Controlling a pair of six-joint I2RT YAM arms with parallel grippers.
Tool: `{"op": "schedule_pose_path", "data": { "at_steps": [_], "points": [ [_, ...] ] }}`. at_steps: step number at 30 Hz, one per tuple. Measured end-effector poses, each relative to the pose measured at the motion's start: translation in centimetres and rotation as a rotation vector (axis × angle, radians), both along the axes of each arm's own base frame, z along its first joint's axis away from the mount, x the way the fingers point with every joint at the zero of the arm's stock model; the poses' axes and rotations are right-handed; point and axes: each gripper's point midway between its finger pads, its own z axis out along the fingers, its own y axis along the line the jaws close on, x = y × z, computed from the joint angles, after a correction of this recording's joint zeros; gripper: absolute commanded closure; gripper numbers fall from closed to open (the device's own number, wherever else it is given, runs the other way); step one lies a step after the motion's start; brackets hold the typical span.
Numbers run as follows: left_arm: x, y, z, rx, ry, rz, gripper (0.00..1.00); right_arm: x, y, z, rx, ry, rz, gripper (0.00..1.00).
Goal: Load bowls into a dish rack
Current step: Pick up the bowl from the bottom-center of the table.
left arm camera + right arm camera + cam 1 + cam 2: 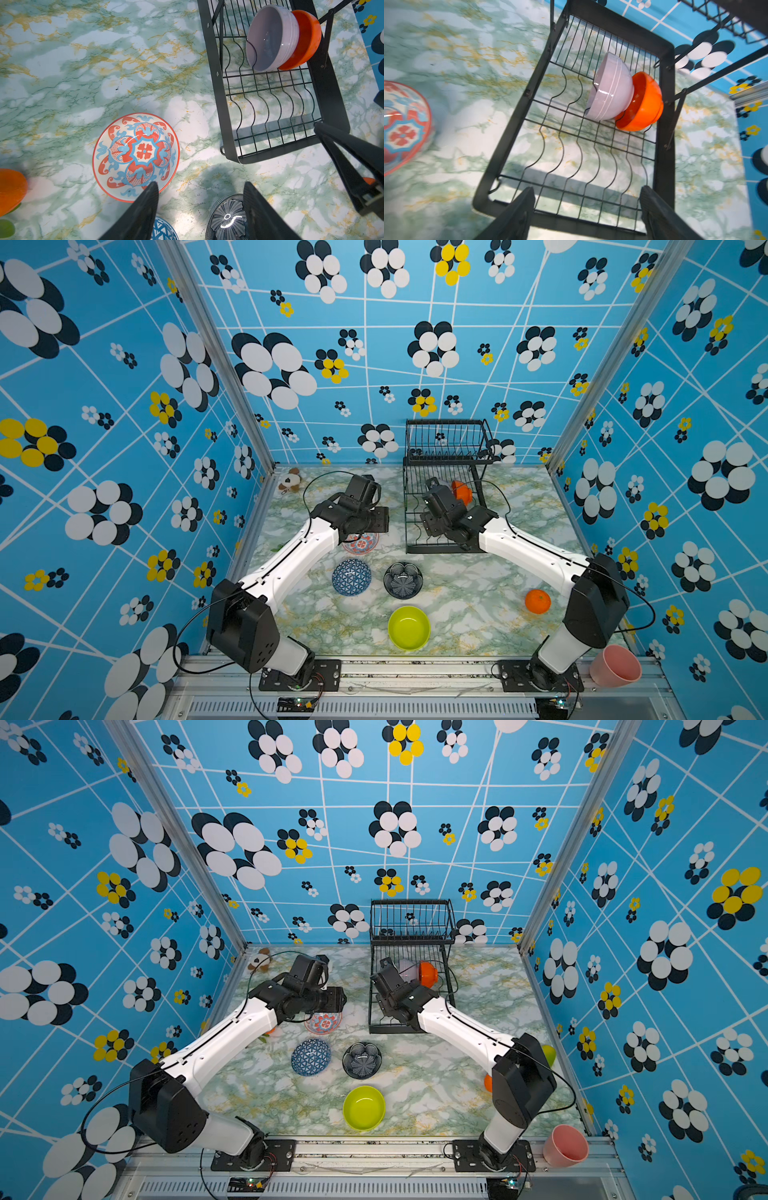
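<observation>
My left gripper keeps going toward the lime-green bowl's rim and closes there, as the lime-green bowl is upright and clear of the black bowl.
The black wire dish rack stands at the back right. A pale lilac bowl and an orange bowl lean on edge in its lower tray. My right gripper hangs open over the tray's front edge, holding nothing. My left gripper is open above bare table beside the red-blue floral bowl. Nearer the front sit the blue geometric bowl, the black bowl and the lime-green bowl.
An orange fruit lies by the right arm. A pink cup rests on the front rail at the right. A plush toy sits in the back left corner. The rack's raised upper basket overhangs the tray's back.
</observation>
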Motion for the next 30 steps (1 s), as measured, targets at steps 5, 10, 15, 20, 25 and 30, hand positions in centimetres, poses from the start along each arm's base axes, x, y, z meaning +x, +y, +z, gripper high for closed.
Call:
{"op": "schedule_pose_path", "data": {
  "at_steps": [5, 10, 15, 20, 25, 30],
  "points": [
    [-0.8, -1.3, -0.3, 0.0, 0.012, -0.052, 0.33, -2.8, -1.5, -1.0, 0.125, 0.055, -0.028, 0.13],
    [-2.3, -3.3, -1.1, 0.002, 0.061, -0.138, 0.34, -4.5, -4.1, -3.4, 0.214, 0.132, -0.105, 0.1],
    [-4.8, -5.7, -0.7, -0.003, 0.101, -0.24, 0.36, -6.7, -6.1, -4.3, 0.287, 0.166, -0.151, 0.07],
    [-8.9, -6.3, -1.2, -0.002, 0.159, -0.313, 0.36, -7.9, -7.3, -3.7, 0.357, 0.154, -0.174, 0.05],
    [-14.3, -5.6, -2.4, 0.039, 0.239, -0.364, 0.35, -8.5, -7.6, -4.2, 0.382, 0.167, -0.18, 0.05],
    [-18.7, -5.1, -4.9, 0.081, 0.34, -0.385, 0.32, -8.6, -7.2, -4.7, 0.4, 0.185, -0.17, 0.05]
  ]
}}
